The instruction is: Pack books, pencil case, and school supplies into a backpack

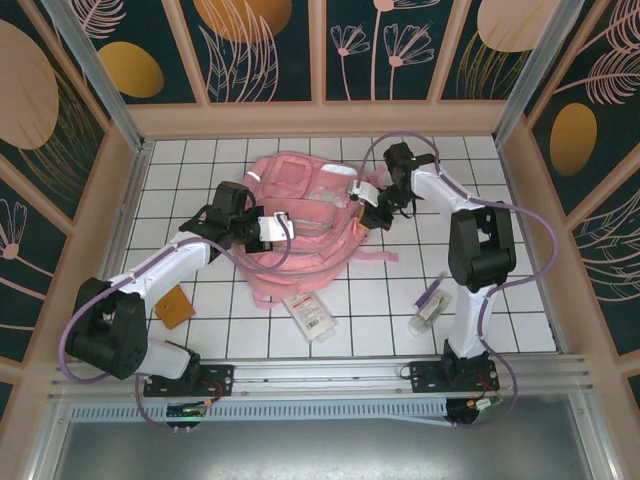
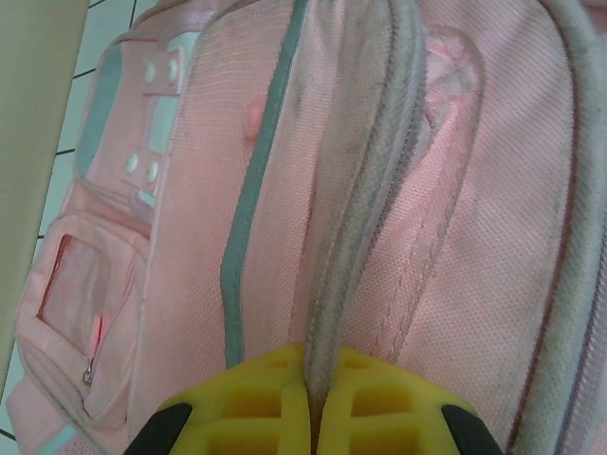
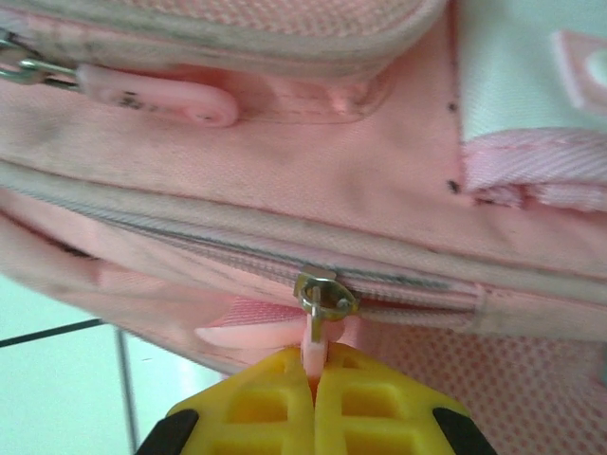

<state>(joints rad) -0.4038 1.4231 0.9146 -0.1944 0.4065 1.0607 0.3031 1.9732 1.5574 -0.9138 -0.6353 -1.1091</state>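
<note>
My fingers are pinching the pink pull tab and the zipper line ahead [image 3: 156,227] is clear, so my right gripper keeps pulling until the slider reaches the backpack's front [image 1: 318,266].
The pink backpack [image 1: 305,200] lies flat mid-table. My left gripper [image 1: 278,229] is at its left side, shut on a grey piped edge [image 2: 365,227] of the backpack [image 2: 474,246], pinched between the yellow jaws [image 2: 313,368]. My right gripper [image 1: 371,213] is at the bag's right side, shut [image 3: 312,358] on the pink pull tab of a zipper slider [image 3: 325,293]; the zipper line runs across the backpack [image 3: 285,180]. The orange book [image 1: 174,305] lies near the left arm. The white pencil case [image 1: 310,316] lies in front of the bag. The purple pen [image 1: 434,291] and the whitish tube [image 1: 422,319] lie by the right arm.
Wooden walls [image 1: 320,118] fence the white tiled table [image 1: 500,320] on three sides. Pink straps [image 1: 375,256] trail from the bag's right side. A second zipper pull [image 3: 180,100] hangs on the upper pocket. The arm bases sit on the front rail [image 1: 320,378].
</note>
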